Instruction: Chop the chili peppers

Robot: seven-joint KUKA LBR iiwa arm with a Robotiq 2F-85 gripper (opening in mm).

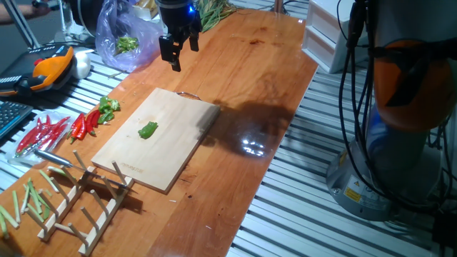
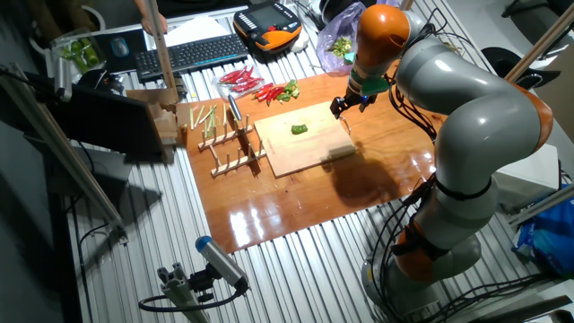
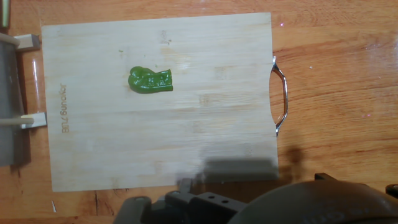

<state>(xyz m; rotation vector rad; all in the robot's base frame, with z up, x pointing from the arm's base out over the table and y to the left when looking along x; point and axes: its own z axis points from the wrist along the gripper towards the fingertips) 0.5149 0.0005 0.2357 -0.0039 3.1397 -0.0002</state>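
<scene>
The steel-handled knife (image 1: 56, 160) will come up freely and the wooden rack will stay standing when I raise the knife, because the knife sits between open-topped pegs (image 1: 118, 170).
One small bright-green piece of chili pepper (image 1: 148, 129) lies on the pale wooden cutting board (image 1: 171, 150), left of the board's middle. The hand view looks straight down on the chili pepper (image 3: 150, 80) and the cutting board (image 3: 205, 124). The other fixed view shows the same chili pepper (image 2: 299, 129). My gripper (image 1: 183, 54) hangs in the air well above the table, beyond the board's far corner, open with nothing between its fingers. From the other side the gripper (image 2: 346, 105) floats past the board's far edge. Only dark parts of the hand's body show in the hand view.
Left of the board lie red chilies (image 1: 50, 130) and a small heap of green ones (image 1: 107, 108). A wooden rack (image 1: 82, 200) with a knife (image 2: 233, 109) stands at the board's near end, pale stalk sticks (image 1: 25, 196) beside it. A plastic bag (image 1: 125, 36) sits behind.
</scene>
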